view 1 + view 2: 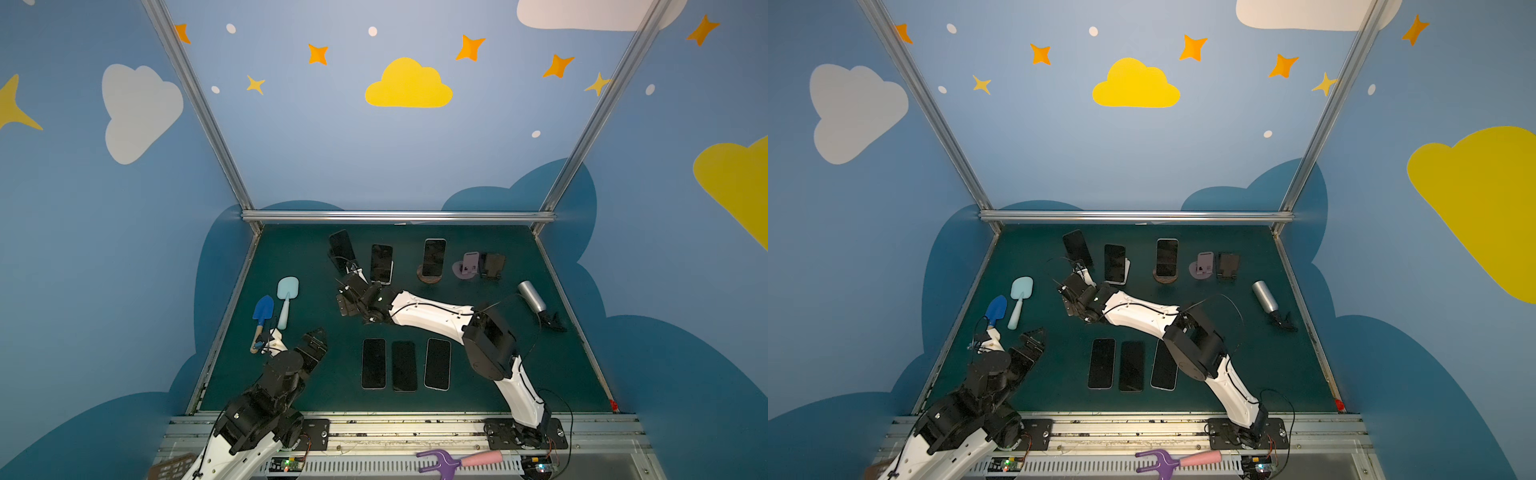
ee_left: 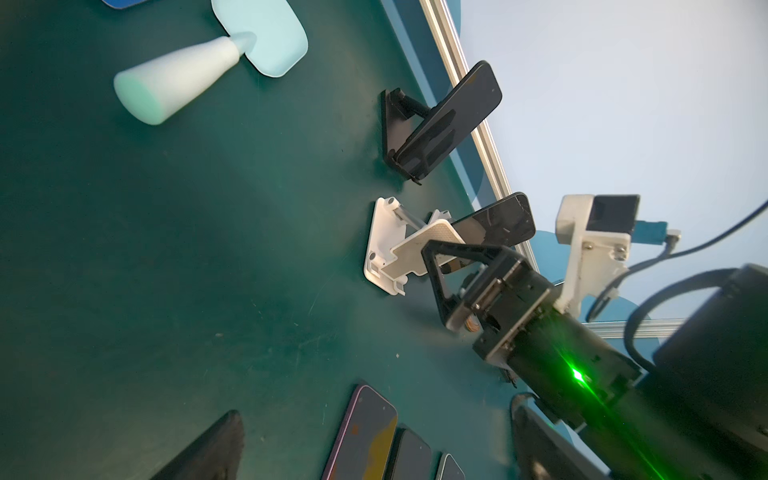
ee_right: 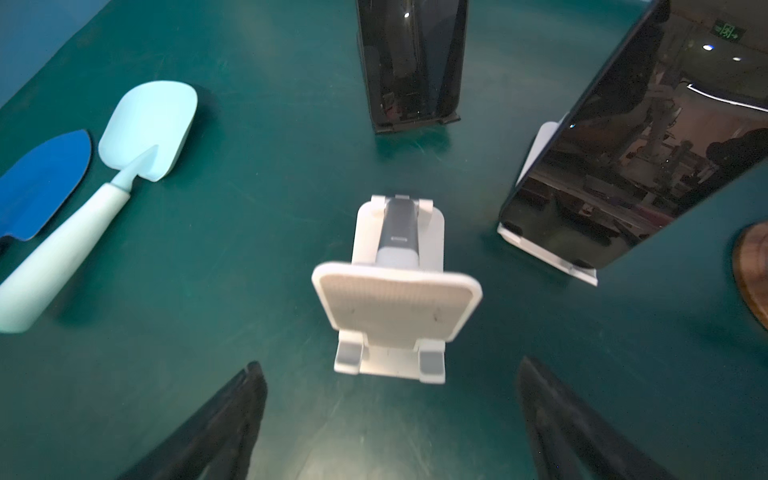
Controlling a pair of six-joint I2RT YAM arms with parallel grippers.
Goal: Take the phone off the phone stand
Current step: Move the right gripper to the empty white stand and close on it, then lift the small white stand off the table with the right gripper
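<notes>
I should first use my right gripper to move the empty white stand [image 3: 396,297] over near the brown stand, because the white stand is in front of the phone on the black stand.
An empty white phone stand [image 3: 397,297] sits just ahead of my right gripper [image 3: 389,392], which is open with nothing between its fingers. That gripper [image 1: 344,298] reaches across to the back left of the mat. Beside it, a dark phone [image 3: 623,166] leans on another white stand [image 3: 548,257], and behind it a second phone [image 3: 411,62] rests on a black stand. A third phone [image 1: 434,257] stands on a round wooden base. My left gripper [image 1: 316,340] hangs open and empty at the front left.
Three phones [image 1: 404,365] lie flat in a row at the front middle. A light blue shovel [image 1: 286,299] and a blue one [image 1: 262,309] lie on the left. A pink stand [image 1: 469,266], a brown stand [image 1: 493,266] and a silver bottle [image 1: 532,296] are at the back right.
</notes>
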